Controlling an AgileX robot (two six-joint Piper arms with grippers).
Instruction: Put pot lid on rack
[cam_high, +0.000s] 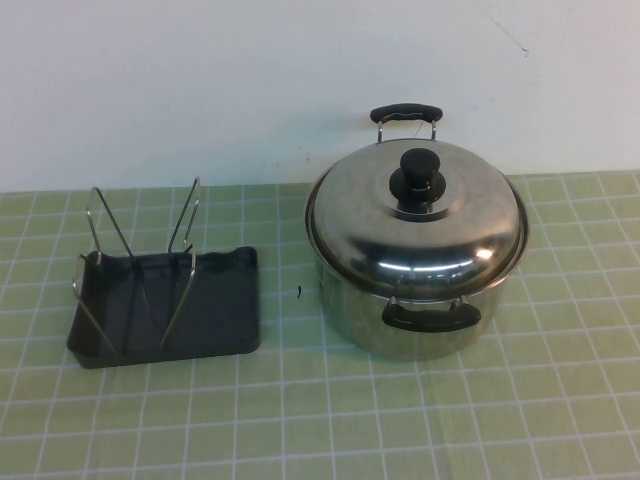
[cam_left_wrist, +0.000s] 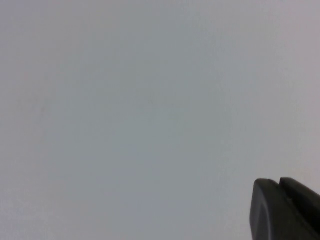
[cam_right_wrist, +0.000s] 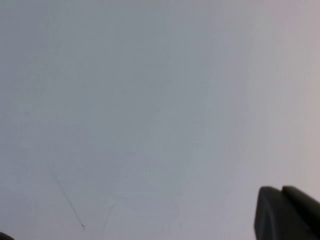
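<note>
Next, I take the knob (cam_high: 420, 166) of the pot lid with my right gripper and pass the pot lid to my left gripper, because the pot lid is on my right gripper's side and the rack (cam_high: 165, 300) is opposite.
The pot lid (cam_high: 430, 215), domed shiny steel with a black round knob (cam_high: 419, 178), sits on the deep steel pot (cam_high: 420, 325) at the right of the table. The rack (cam_high: 150, 260), thin wire loops rising from a dark grey tray (cam_high: 225, 315), stands at the left. Neither arm shows in the high view. My left gripper (cam_left_wrist: 277, 182) shows only as two dark fingertips pressed together against a blank white wall, holding nothing. My right gripper (cam_right_wrist: 280, 189) looks the same, shut and empty, facing the wall.
The pot has two black handles, one in front (cam_high: 430, 317) and one behind (cam_high: 405, 113). A green checked cloth (cam_high: 320, 420) covers the table. A white wall (cam_high: 200, 80) rises behind it.
</note>
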